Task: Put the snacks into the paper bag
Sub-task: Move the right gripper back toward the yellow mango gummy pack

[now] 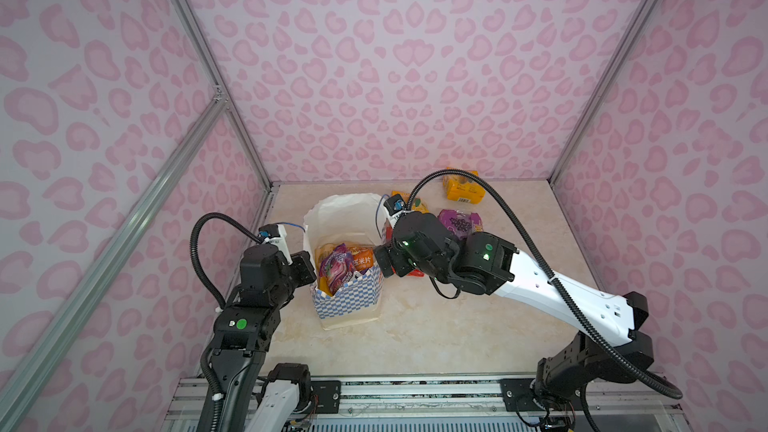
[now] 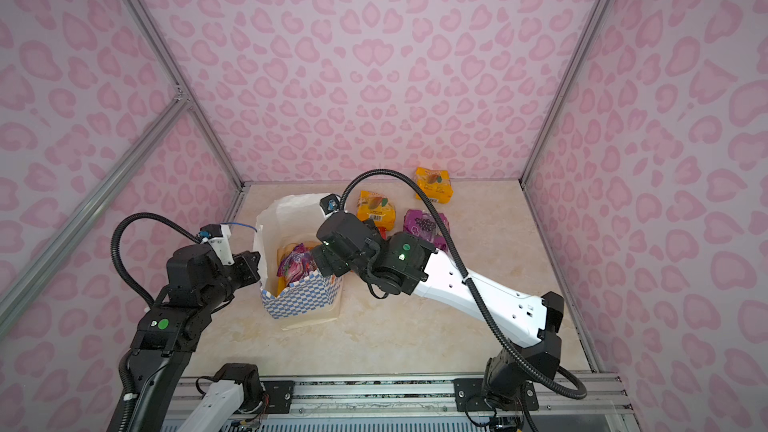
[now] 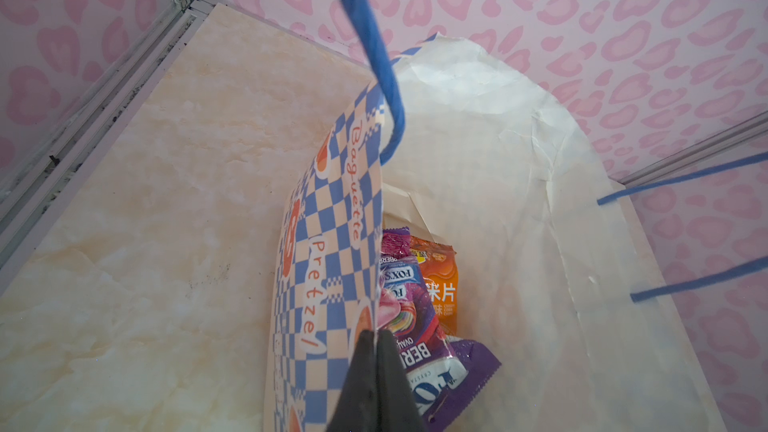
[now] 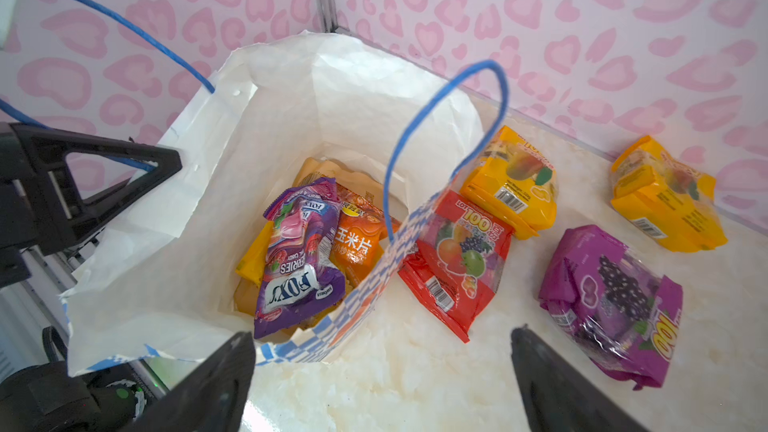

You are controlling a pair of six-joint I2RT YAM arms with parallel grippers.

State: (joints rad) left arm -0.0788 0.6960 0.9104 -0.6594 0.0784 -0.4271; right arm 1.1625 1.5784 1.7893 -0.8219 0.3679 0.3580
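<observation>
The far yellow pouch (image 2: 432, 184) lies clear of its neighbours, so my right gripper keeps moving open toward that pouch until its fingers straddle the pouch's free side (image 2: 449, 187).
The paper bag (image 1: 349, 218) (image 2: 286, 218) stands open left of the table's middle. My left gripper (image 3: 376, 332) (image 1: 309, 272) is shut on its checkered left rim (image 3: 332, 243). Inside lie a purple candy pouch (image 4: 299, 259), an orange chips bag (image 4: 357, 247), a yellow packet (image 4: 253, 263) and a tan kraft pouch (image 4: 316, 168). My right gripper (image 4: 382, 338) (image 1: 382, 261) hangs open and empty over the bag's right rim. On the table to the bag's right lie a red fruit pouch (image 4: 457, 259), two yellow pouches (image 4: 511, 184) (image 4: 665, 197) and a purple grape pouch (image 4: 611, 301).
Pink patterned walls with aluminium posts (image 1: 208, 68) close in the marble table (image 1: 457, 326) on three sides. A metal rail (image 1: 415, 392) runs along the front edge. The bag's blue cord handles (image 4: 415, 151) stick up, one by each gripper.
</observation>
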